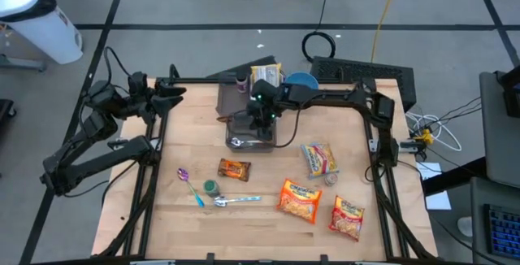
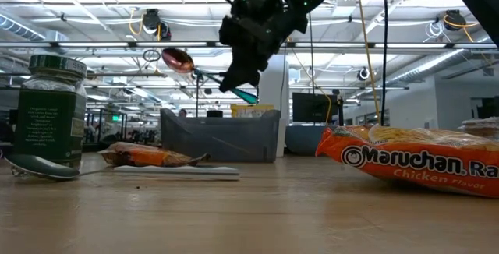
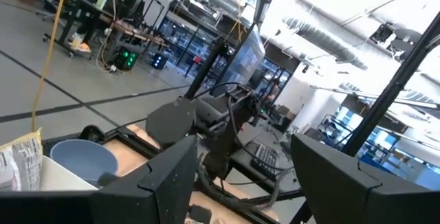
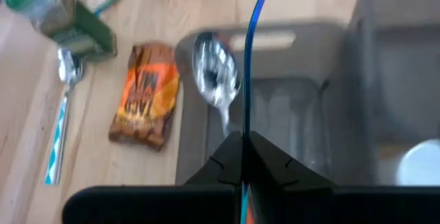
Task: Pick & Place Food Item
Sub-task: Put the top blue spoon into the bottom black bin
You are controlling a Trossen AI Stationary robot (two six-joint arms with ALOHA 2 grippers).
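Note:
My right gripper is holding the spoon with the spoon's shiny bowl (image 2: 178, 60) clear above the grey bin's (image 2: 218, 135) left side. It should keep going down until the spoon is inside, and then let go.
My right gripper (image 1: 260, 132) hangs over the grey bin (image 1: 230, 127) near the table's middle, shut on a spoon (image 2: 178, 59) with a shiny bowl and a teal handle end (image 2: 248, 97). The bin's near wall (image 2: 218, 137) stands well below the spoon. Food packs lie on the table: an orange candy pack (image 1: 234, 169) and ramen packs (image 1: 299, 200) (image 1: 348, 218). My left gripper (image 3: 240, 196) waits open at the table's far left corner, with nothing between its fingers. My right gripper pinches the spoon's handle (image 4: 229, 132) between its two shut fingers, coming slanting down from the table's right side. The bowl (image 4: 216, 80) sticks out past the fingertips, and a thin blue edge (image 4: 250, 52) runs out from between them. The spoon is lifted clear, tilted, bowl end higher.
A green-lidded jar (image 1: 211, 187), a purple spoon (image 1: 188, 182) and a silver spoon (image 1: 236, 201) lie near the table's front left. Another pack (image 1: 319, 159) lies right of the bin. Behind the bin are a snack bag (image 1: 266, 76) and a blue bowl (image 1: 301, 80).

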